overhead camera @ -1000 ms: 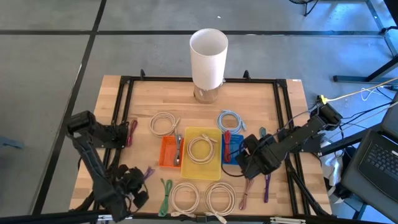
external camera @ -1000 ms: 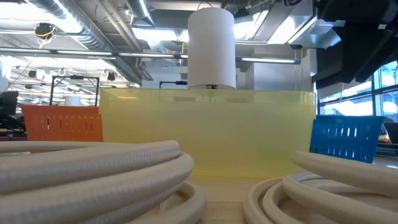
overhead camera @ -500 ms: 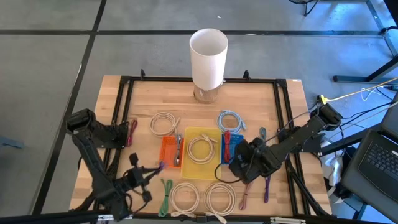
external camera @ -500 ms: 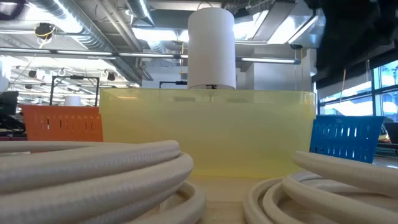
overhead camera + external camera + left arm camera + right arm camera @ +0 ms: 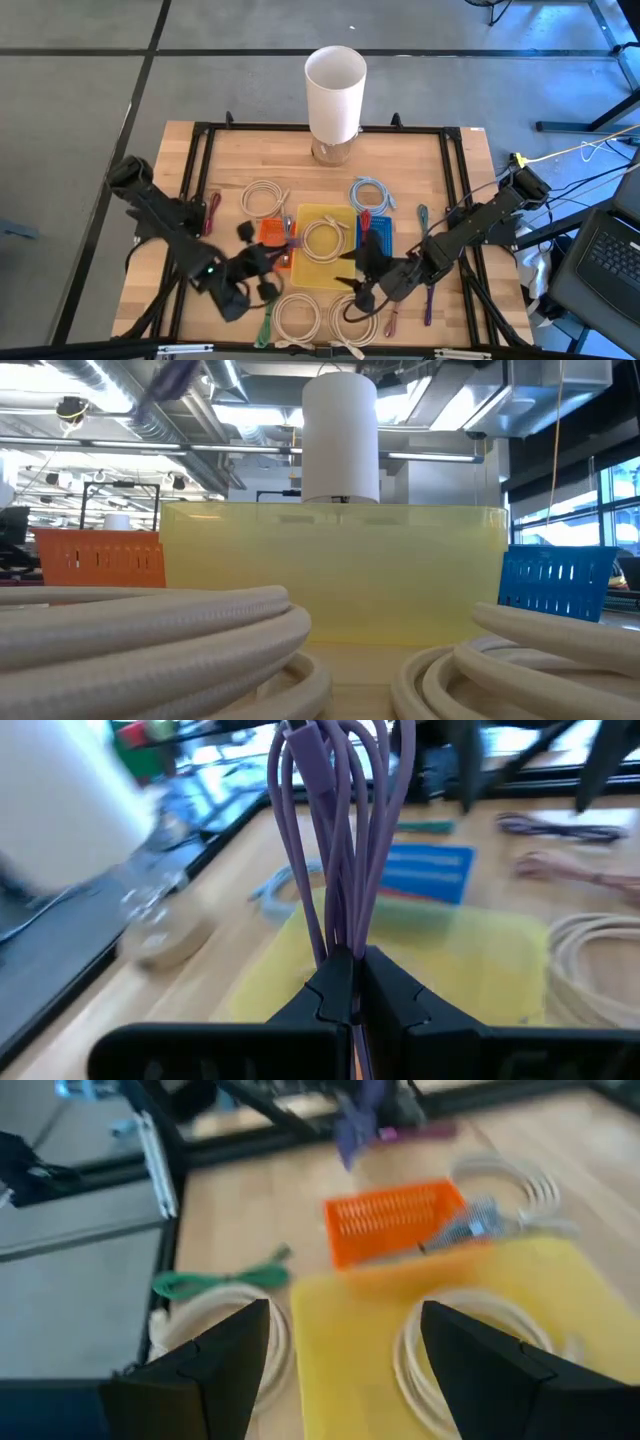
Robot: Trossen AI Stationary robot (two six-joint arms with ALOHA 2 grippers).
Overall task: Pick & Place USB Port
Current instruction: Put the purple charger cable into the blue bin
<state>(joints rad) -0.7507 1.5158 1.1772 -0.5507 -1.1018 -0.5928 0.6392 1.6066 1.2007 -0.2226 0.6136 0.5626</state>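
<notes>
The free loops [image 5: 345,845] of the purple cable stick out past my left gripper, so my left gripper should go on bringing the cable to my right gripper's open fingers [image 5: 343,267] before they close.
My left gripper [image 5: 276,257] hovers over the orange bin [image 5: 270,243], shut on a bundled purple USB cable [image 5: 290,243]. In the left wrist view the cable's loops [image 5: 335,840] reach out past the fingers. My right gripper [image 5: 358,275] is open above the near edge of the yellow tray [image 5: 325,268], beside the blue bin [image 5: 375,238]. Its wrist view shows the spread gripper [image 5: 345,1380] over the yellow tray [image 5: 520,1310] and the orange bin [image 5: 395,1220]. A cream coil [image 5: 323,238] lies in the yellow tray. My left gripper pinches the purple cable between its two fingers [image 5: 335,990], closing on several strands of the bundle [image 5: 345,945] near one end of the loops. The cable is lifted clear of the table and sticks out forward past the fingertips.
A tall white cylinder [image 5: 335,85] stands at the table's far edge. Cream coils [image 5: 297,318] [image 5: 355,318] [image 5: 263,197], a light blue coil [image 5: 370,192], green cables [image 5: 267,305] [image 5: 422,213] and pink and purple cables [image 5: 430,300] lie around the bins. A black frame [image 5: 200,160] borders the table.
My left gripper has travelled from the table's near left corner toward the right and the far edge, carrying the purple cable lifted clear to above the orange bin. My right gripper has moved toward the table's left and near edge, from beside the blue bin to the yellow tray's near edge.
</notes>
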